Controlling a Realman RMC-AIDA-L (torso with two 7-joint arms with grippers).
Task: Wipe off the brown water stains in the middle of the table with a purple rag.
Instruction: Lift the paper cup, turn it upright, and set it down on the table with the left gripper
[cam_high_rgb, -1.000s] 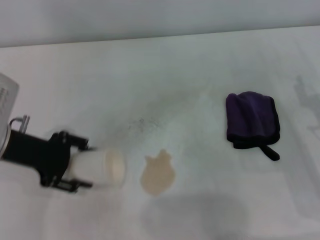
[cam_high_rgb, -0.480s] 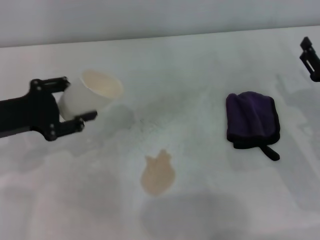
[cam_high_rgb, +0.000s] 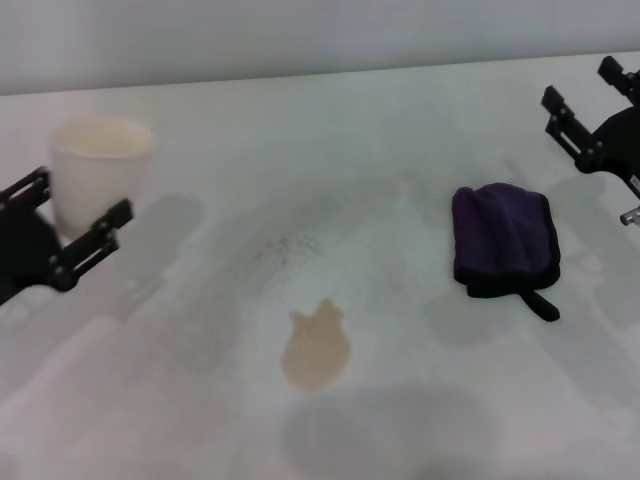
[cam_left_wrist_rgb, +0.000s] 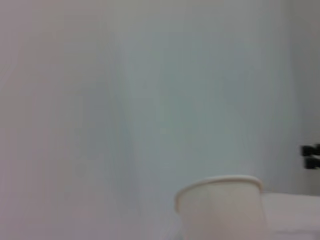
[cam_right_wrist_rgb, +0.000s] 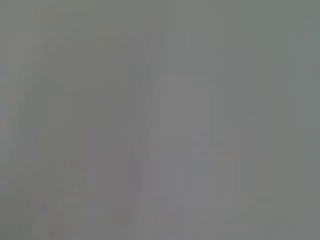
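Note:
The white paper cup (cam_high_rgb: 100, 165) hangs upright over clear table (cam_high_rgb: 80, 330), away from the brown water stains; my left gripper should keep lowering the cup until its foot rests flat.
The brown water stains (cam_high_rgb: 317, 348) are one tan puddle on the white table (cam_high_rgb: 200, 420), near the front middle. The purple rag (cam_high_rgb: 502, 240) lies folded to its right, with its black loop tab pointing to the front. My right gripper (cam_high_rgb: 577, 80) is open and empty, in the air behind and to the right of the rag. My left gripper (cam_high_rgb: 85, 200) is at the far left, holding an upright white paper cup (cam_high_rgb: 100, 165) in the air. The right wrist view is a grey blur.
The cup also shows in the left wrist view (cam_left_wrist_rgb: 220, 207), with a bit of the right gripper (cam_left_wrist_rgb: 311, 156) far off. A faint grey speckled smudge (cam_high_rgb: 285, 245) lies behind the stain. The table's back edge meets a pale wall.
My left gripper carried the cup from beside the stain to the far left and turned it upright. My right gripper came in from the right edge.

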